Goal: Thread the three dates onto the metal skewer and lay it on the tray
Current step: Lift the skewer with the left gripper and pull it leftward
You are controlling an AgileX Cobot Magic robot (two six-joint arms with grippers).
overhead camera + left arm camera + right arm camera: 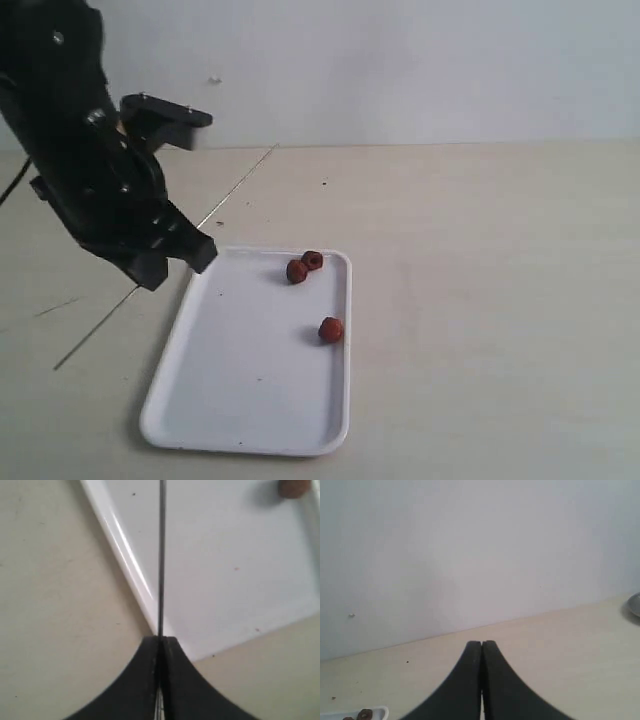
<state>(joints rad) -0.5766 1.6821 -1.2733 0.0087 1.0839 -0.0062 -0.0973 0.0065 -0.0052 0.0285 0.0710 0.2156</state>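
I should pull the empty skewer back beside the tray with my left gripper, because it sticks out over the tray's rim (159,616). My right gripper will take the lone date (331,330) after that.
The white tray (250,385) lies on the table with the three dates on it: two close together (297,271) (312,260) near its far edge and one (331,329) by its right rim. The thin metal skewer (240,185) runs slantwise past the tray's far left corner. My left gripper (200,250) is shut on the skewer there. In the left wrist view the skewer (161,555) sticks straight out from the left gripper (161,639) across the tray's rim (131,565), with one date (292,487) at the picture's edge. My right gripper (481,642) is shut and empty, off the tray.
A pale wall stands behind the table. The right wrist view shows a tray corner (379,711) with a date (365,714), and part of a grey round object (635,604) on the table. The black left arm (90,170) fills the exterior view's left.
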